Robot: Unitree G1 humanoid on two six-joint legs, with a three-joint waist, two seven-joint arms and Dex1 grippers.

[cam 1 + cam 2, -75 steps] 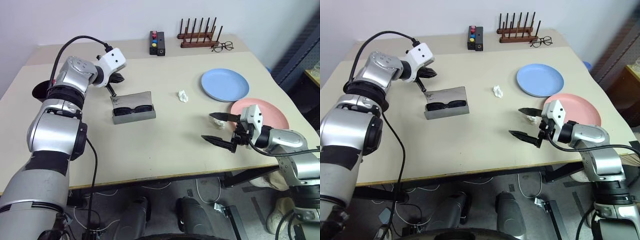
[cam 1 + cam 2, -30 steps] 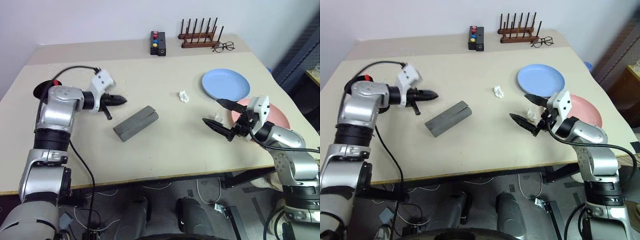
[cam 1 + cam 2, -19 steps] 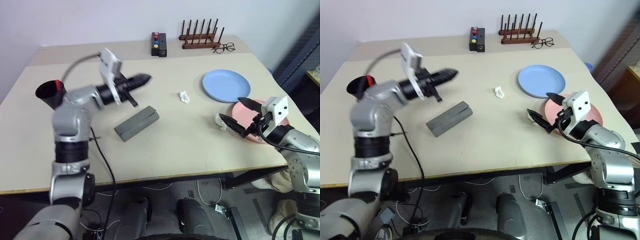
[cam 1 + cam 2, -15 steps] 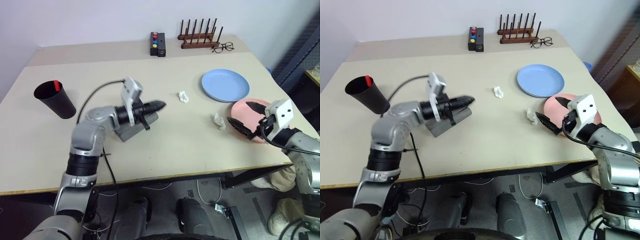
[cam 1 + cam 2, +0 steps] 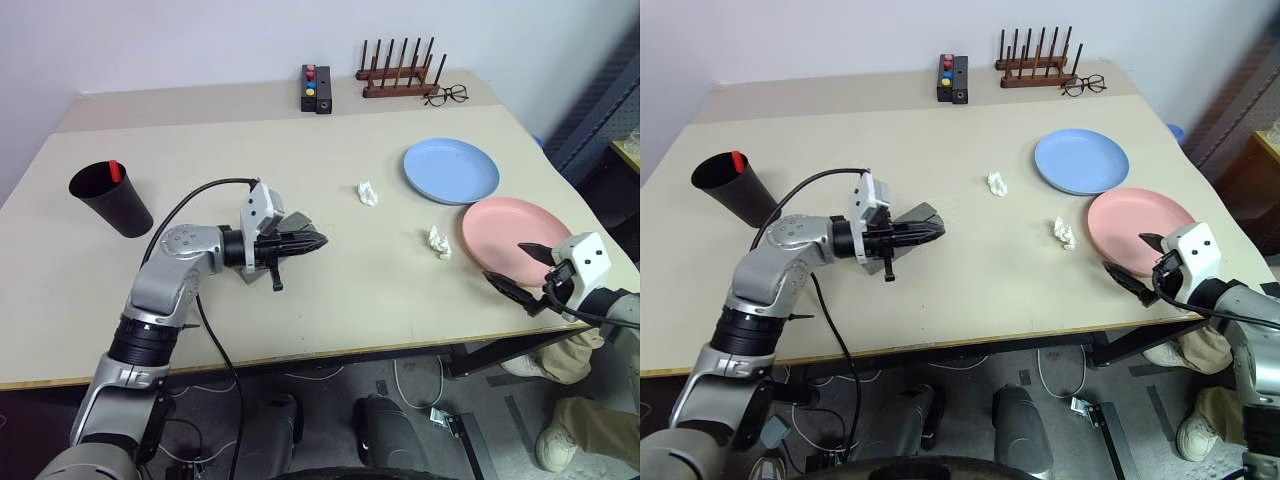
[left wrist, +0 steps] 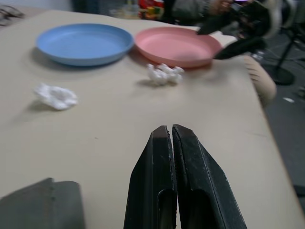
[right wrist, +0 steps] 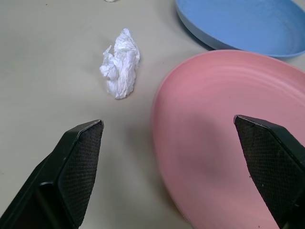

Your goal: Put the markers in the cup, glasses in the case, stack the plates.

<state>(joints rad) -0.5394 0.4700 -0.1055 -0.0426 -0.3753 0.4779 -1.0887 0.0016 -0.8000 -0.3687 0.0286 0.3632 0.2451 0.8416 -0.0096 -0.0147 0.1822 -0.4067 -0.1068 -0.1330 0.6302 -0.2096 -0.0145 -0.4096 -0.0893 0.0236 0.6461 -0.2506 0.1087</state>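
Note:
The pink plate (image 5: 510, 236) looks just as wide as the blue plate (image 5: 451, 170), so the pink plate will cover the inside of the blue plate when the robot stacks them.
The black cup (image 5: 112, 198) stands at the table's left with a red-capped marker (image 5: 114, 170) in it. The grey case (image 5: 918, 214) lies shut at mid-table, and the glasses are by the rack at the back. My left gripper (image 5: 318, 240) is shut and empty, pointing right just over the case's near end (image 6: 43, 205). The blue plate (image 5: 450, 170) and the pink plate (image 5: 515, 233) lie side by side at the right. My right gripper (image 5: 505, 263) is open at the pink plate's near rim (image 7: 167, 157), with one finger on either side of that rim.
Two crumpled paper wads (image 5: 368, 193) (image 5: 437, 241) lie between the case and the plates. At the back stand a wooden rack (image 5: 398, 70), a black box with coloured buttons (image 5: 315, 87) and thin-framed spectacles (image 5: 445, 94). The table's front edge is just below my right gripper.
The case, already shut earlier, is still shut. My left gripper swung right and down to the case. My right gripper moved right and lower, to the pink plate's near rim.

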